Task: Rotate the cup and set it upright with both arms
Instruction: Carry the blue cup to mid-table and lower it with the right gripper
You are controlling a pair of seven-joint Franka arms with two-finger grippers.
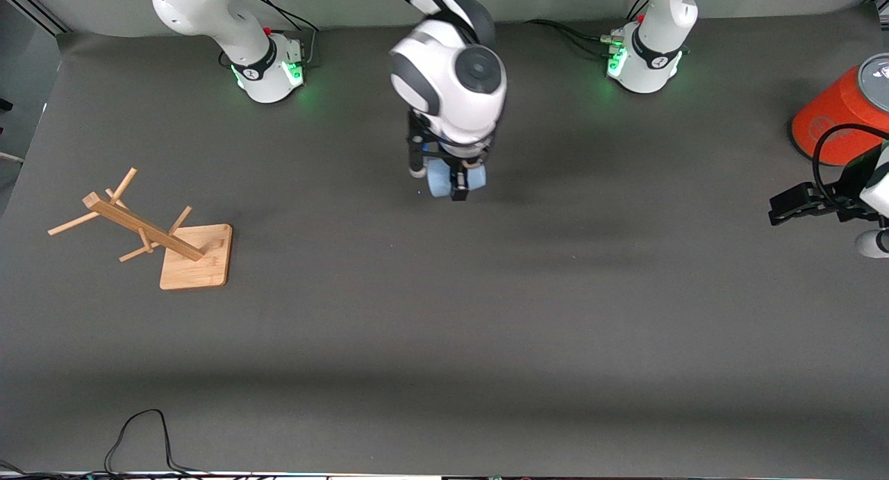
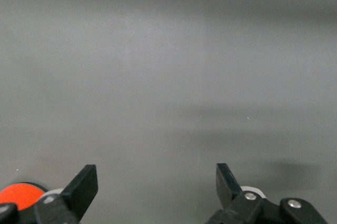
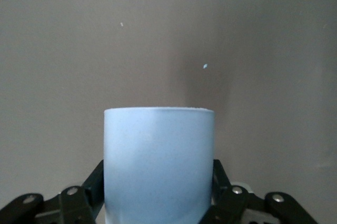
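My right gripper should lower the pale blue cup (image 1: 439, 179), which is level over clear mat (image 1: 493, 217), until the cup's side rests there, and then let go.
The pale blue cup (image 1: 437, 181) is at the middle of the table, toward the robots' bases. My right gripper (image 1: 455, 186) reaches down from above and is shut on it, one finger on each side. In the right wrist view the cup (image 3: 158, 161) fills the space between the black fingers (image 3: 92, 184), its axis level, one flat end away from the camera. I cannot tell whether it rests on the mat. My left gripper (image 1: 776, 212) waits open and empty at the left arm's end of the table; in its wrist view (image 2: 156, 176) only bare mat lies between the fingers.
A large orange container with a grey lid (image 1: 837, 115) stands beside the left gripper, and shows in the left wrist view (image 2: 18, 195). A wooden peg rack on a square base (image 1: 198, 258) stands toward the right arm's end. A black cable (image 1: 139, 431) lies at the table's front edge.
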